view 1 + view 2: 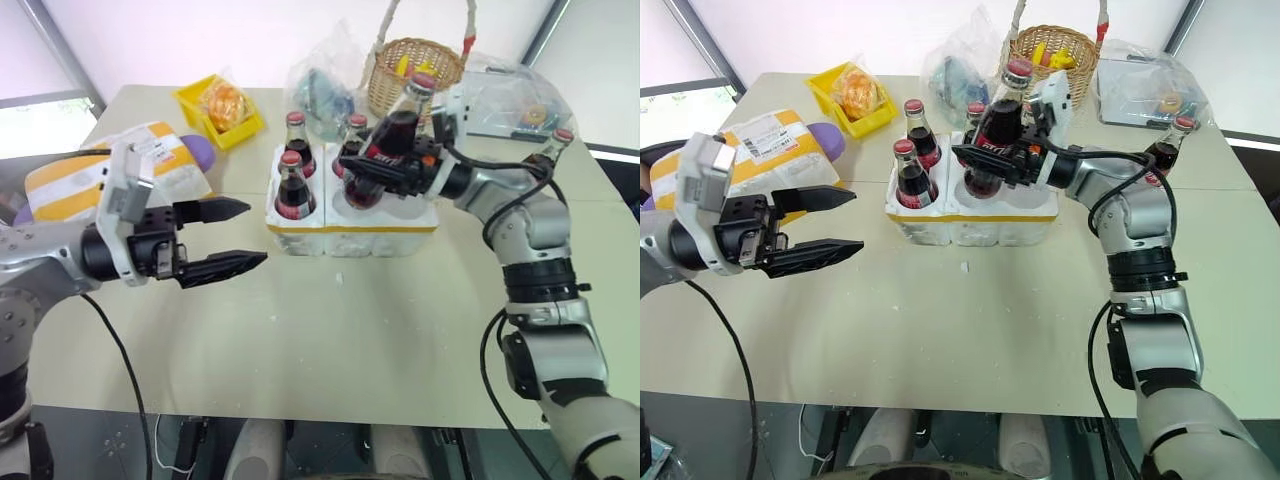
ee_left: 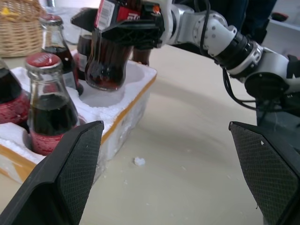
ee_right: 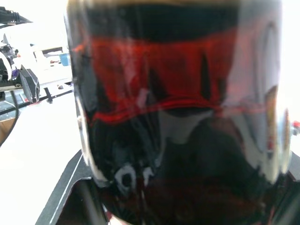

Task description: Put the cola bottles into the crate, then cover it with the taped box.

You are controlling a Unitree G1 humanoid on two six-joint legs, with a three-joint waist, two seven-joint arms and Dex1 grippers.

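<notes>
The cola bottle's base [image 2: 106, 79] hangs above the crate's empty front hole [image 2: 106, 99] with the bottle's neck up, so my right gripper should go on lowering and straightening the bottle until it sits in the foam.
The white foam crate [image 1: 352, 228] with its yellow tape strip sits mid-table. Other cola bottles [image 1: 292, 186] stand upright in its left and back wells. My right gripper [image 1: 383, 165] is shut on one cola bottle [image 1: 397, 128], holding it tilted just above a front well, its base near the foam [image 2: 107, 63]. In the right wrist view this bottle [image 3: 178, 117] sits close against the camera. My left gripper [image 1: 230, 237] hovers open and empty left of the crate. The taped box [image 1: 150, 165] lies at the table's left edge. One more cola bottle [image 1: 556, 145] stands far right.
A wicker basket [image 1: 415, 68], a yellow bin [image 1: 222, 108] with a bagged item and plastic bags [image 1: 325, 85] line the back of the table. A clear container [image 1: 510, 110] sits back right. Foam crumbs [image 2: 139, 161] lie in front of the crate.
</notes>
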